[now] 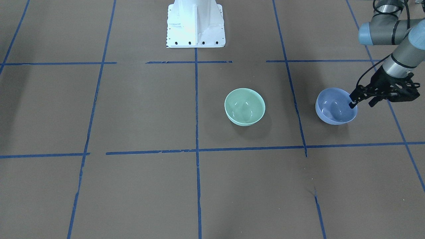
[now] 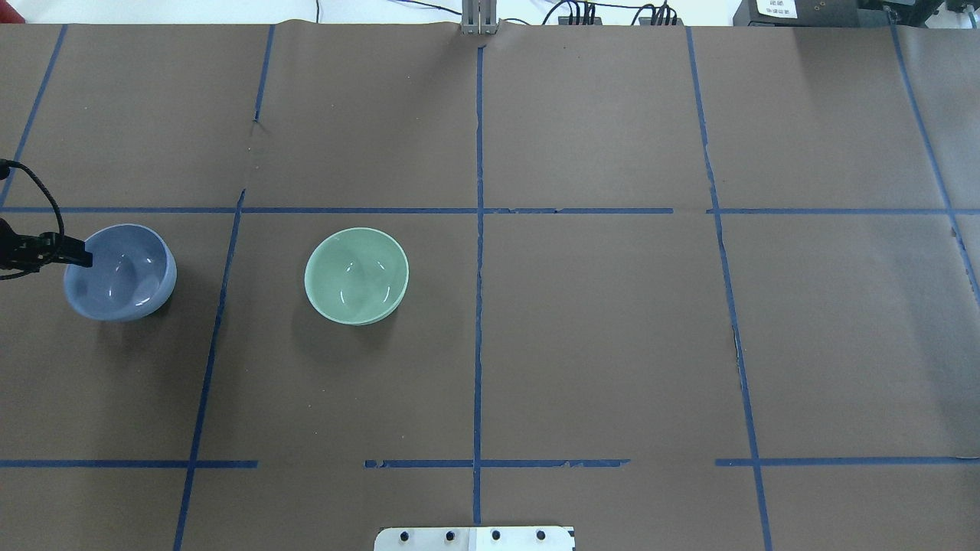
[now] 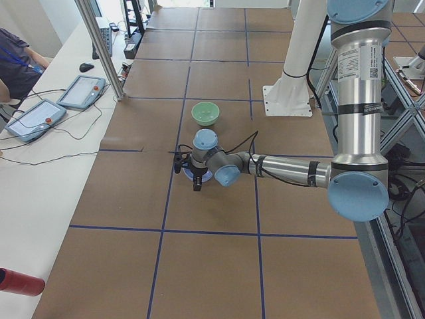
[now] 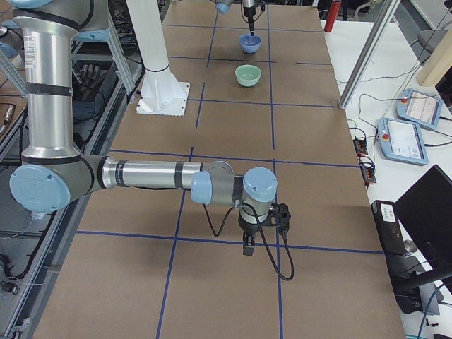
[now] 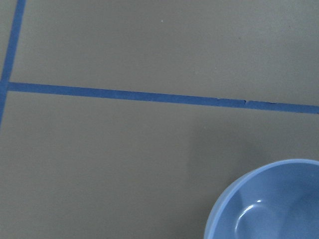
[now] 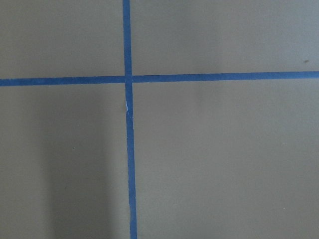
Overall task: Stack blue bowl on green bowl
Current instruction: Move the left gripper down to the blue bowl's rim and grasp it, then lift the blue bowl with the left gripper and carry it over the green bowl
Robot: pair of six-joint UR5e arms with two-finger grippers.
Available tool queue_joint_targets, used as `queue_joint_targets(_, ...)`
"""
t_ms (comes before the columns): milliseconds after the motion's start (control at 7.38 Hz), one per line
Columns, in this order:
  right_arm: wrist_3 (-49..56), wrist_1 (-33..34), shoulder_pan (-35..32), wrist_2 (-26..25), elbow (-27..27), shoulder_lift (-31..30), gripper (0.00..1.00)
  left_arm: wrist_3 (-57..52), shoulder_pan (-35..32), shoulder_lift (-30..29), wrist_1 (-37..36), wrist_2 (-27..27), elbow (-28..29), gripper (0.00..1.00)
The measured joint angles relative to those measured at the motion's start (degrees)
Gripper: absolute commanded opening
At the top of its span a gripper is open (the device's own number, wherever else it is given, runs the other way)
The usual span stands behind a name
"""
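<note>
I expect the blue bowl (image 1: 335,107) to sit deep in the green bowl when I lower it, since both taper toward their base and the green bowl is empty (image 1: 244,107).
The blue bowl (image 1: 333,108) stands upright on the brown table, far on my left side; it also shows in the overhead view (image 2: 122,275) and at the lower right of the left wrist view (image 5: 269,204). The green bowl (image 1: 244,106) stands upright and empty about two bowl widths from it, toward the table's middle (image 2: 357,275). My left gripper (image 1: 362,103) is open at the blue bowl's outer rim, with one finger (image 1: 352,104) inside the bowl and the other outside the wall. My right gripper (image 4: 248,247) hangs wide open over bare table far to my right.
Blue tape lines divide the brown table (image 2: 597,329) into squares. The white robot base (image 1: 195,25) stands at the table's edge behind the bowls. Operators' tablets (image 3: 80,92) and cables lie on a side bench beyond the table.
</note>
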State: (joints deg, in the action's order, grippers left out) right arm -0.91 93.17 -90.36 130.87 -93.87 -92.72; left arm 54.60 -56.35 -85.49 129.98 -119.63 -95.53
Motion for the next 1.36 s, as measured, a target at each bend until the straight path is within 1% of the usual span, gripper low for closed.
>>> queue_joint_targets(136,0.00,0.00,0.00,0.00,0.00,0.00,1.00,0.57,0.71,-0.45,0.04,0.43,0.51,0.00)
queue_joint_targets(814,0.00,0.00,0.00,0.00,0.00,0.00,1.00,0.42,0.86,-0.61,-0.75,0.09,-0.79,0.00)
queue_joint_targets(949,-0.01,0.00,0.01,0.00,0.00,0.00,1.00,0.55,0.81,-0.71,-2.83,-0.20,-3.21,0.00)
queue_joint_targets(1220,-0.03,0.00,-0.02,0.00,0.00,0.00,1.00,3.56,0.81,-1.98,-12.69,-0.90,-11.87,0.00)
queue_joint_targets(1356,-0.03,0.00,-0.02,0.00,0.00,0.00,1.00,8.09,1.00,-4.70,-17.65,-0.99,-15.17,0.00)
